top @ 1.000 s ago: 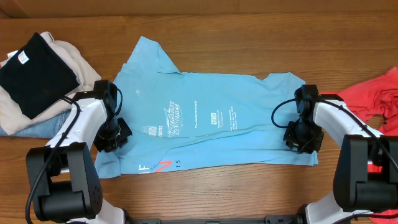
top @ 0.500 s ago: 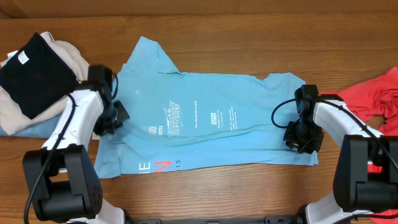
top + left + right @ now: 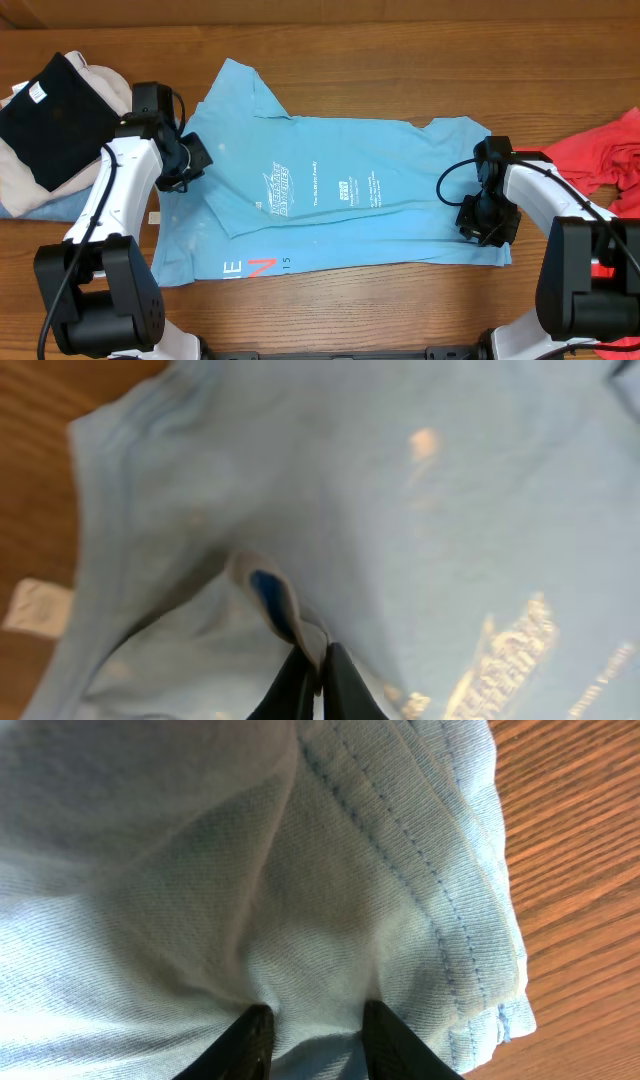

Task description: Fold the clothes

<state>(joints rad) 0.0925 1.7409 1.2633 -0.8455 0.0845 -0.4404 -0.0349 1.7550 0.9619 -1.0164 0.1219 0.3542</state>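
Next, my left gripper pulls the pinched fold [image 3: 272, 596] it holds, which sits far from the blue T-shirt's near edge, toward that edge [image 3: 178, 280] before letting go of it.
A light sky-blue T-shirt [image 3: 340, 190] with white and red lettering lies spread across the middle of the table. My left gripper [image 3: 188, 160] is over its left side, shut on a pinched fold of the blue cloth [image 3: 290, 600], which is lifted off the table. At the shirt's right edge my right gripper [image 3: 487, 218] presses down into the fabric. Its fingers [image 3: 255, 1035] hold a bunched ridge of blue cloth near the stitched hem [image 3: 420, 890]. The coral-red T-shirt [image 3: 605, 160] lies crumpled at the far right, under the right arm.
A pile of other garments sits at the far left, with a black one [image 3: 55, 115] on top of beige [image 3: 125, 95] and denim pieces. A small white tag [image 3: 155, 218] lies on the wood beside the shirt's left edge.
My left gripper has closed fully on a fold of the shirt's top layer, just inside the left edge, and carried it toward the far side and slightly right, creasing the cloth there. The right arm has not moved.
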